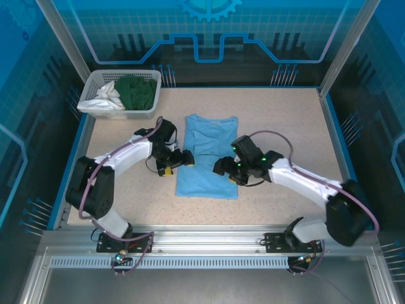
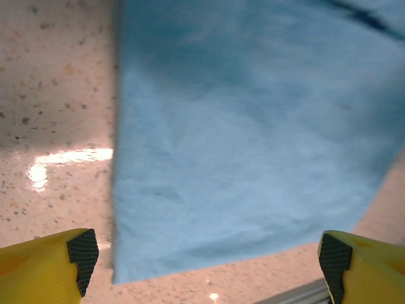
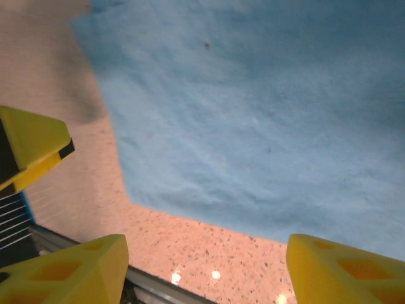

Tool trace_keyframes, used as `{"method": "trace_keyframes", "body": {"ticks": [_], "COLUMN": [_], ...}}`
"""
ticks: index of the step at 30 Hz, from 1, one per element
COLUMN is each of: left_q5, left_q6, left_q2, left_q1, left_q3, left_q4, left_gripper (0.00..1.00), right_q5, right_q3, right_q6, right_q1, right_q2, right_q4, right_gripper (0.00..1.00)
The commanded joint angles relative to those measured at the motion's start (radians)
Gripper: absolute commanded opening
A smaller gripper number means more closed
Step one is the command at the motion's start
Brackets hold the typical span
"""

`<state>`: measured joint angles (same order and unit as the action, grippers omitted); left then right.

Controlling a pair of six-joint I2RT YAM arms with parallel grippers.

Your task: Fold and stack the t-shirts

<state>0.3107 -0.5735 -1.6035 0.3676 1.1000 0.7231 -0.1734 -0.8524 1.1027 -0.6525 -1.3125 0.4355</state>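
The t-shirt's lower half [image 1: 206, 182] is lying smooth below a crosswise edge [image 1: 207, 154] of folded layers. The lower half will fold over close to that edge when I lift the t-shirt's hem.
A light blue t-shirt [image 1: 207, 155] lies flat in the middle of the table, folded into a long narrow strip with its collar at the far end. My left gripper [image 1: 183, 158] hovers open at the strip's left edge, its yellow fingers [image 2: 47, 266] wide apart over the cloth [image 2: 253, 139]. My right gripper [image 1: 221, 166] hovers open at the right edge, low above the near corner of the shirt [image 3: 253, 107]. A dark green garment [image 1: 136, 90] and a white one [image 1: 109, 96] lie bunched in a basket at the back left.
The white plastic basket [image 1: 120, 113] stands at the table's back left corner. A metal rail [image 1: 202, 237] runs along the near table edge, just below the shirt's hem. Speckled tabletop [image 1: 291, 126] lies open to the right and left of the shirt.
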Motion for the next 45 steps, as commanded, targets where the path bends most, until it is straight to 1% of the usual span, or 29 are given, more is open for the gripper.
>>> {"method": "trace_keyframes", "body": {"ticks": [1,3,5,7,8,10,13,17,20,23,26,30,35,37,41,43,45], "left_q5": [0.074,0.173,0.277,0.312,0.317,0.294,0.256,0.243,0.232,0.217,0.184,0.141,0.166,0.166,0.156,0.147,0.14], "left_q6": [0.013,-0.007,-0.051,-0.099,-0.12,-0.16,-0.22,-0.29,-0.359,-0.438,-0.476,-0.495,-0.525,-0.52,-0.502,-0.489,-0.478], "left_q2": [0.069,0.102,0.137,0.166,0.18,0.21,0.246,0.242,0.242,0.252,0.259,0.274,0.233,0.226,0.208,0.199,0.194], "left_q1": [-0.004,-0.009,-0.012,-0.013,-0.013,-0.013,-0.015,-0.017,-0.019,-0.022,-0.022,-0.024,-0.025,-0.025,-0.028,-0.027,-0.027], "left_q3": [-0.012,-0.09,-0.201,-0.296,-0.332,-0.398,-0.463,-0.51,-0.55,-0.596,-0.61,-0.624,-0.626,-0.619,-0.614,-0.614,-0.612], "left_q4": [0.051,0.004,-0.074,-0.132,-0.155,-0.173,-0.21,-0.283,-0.338,-0.416,-0.436,-0.457,-0.53,-0.53,-0.524,-0.511,-0.503], "left_gripper": [0.89,0.83,0.74,0.66,0.65,0.61,0.6,0.56,0.53,0.5,0.45,0.41,0.37,0.37,0.32,0.29,0.29], "right_q5": [0.017,-0.054,-0.148,-0.225,-0.255,-0.292,-0.354,-0.36,-0.396,-0.378,-0.371,-0.358,-0.322,-0.301,-0.278,-0.27,-0.268], "right_q3": [0.131,0.236,0.345,0.411,0.423,0.414,0.392,0.357,0.344,0.308,0.294,0.266,0.251,0.25,0.249,0.25,0.25], "right_q6": [0.024,0.039,0.046,0.031,0.011,-0.055,-0.104,-0.164,-0.176,-0.207,-0.206,-0.201,-0.192,-0.191,-0.184,-0.181,-0.179], "right_q1": [0.061,0.11,0.169,0.217,0.236,0.274,0.297,0.296,0.281,0.254,0.236,0.198,0.187,0.186,0.182,0.18,0.176], "right_q2": [0.105,0.173,0.227,0.253,0.254,0.244,0.217,0.157,0.086,0.034,-0.003,-0.06,-0.112,-0.117,-0.143,-0.159,-0.166], "right_q4": [0.053,0.001,-0.079,-0.124,-0.125,-0.071,-0.054,-0.028,-0.054,-0.031,-0.043,-0.06,-0.051,-0.038,-0.014,-0.007,-0.007], "right_gripper": [0.69,0.68,0.65,0.62,0.6,0.57,0.52,0.47,0.41,0.4,0.4,0.39,0.33,0.32,0.28,0.28,0.28]}}
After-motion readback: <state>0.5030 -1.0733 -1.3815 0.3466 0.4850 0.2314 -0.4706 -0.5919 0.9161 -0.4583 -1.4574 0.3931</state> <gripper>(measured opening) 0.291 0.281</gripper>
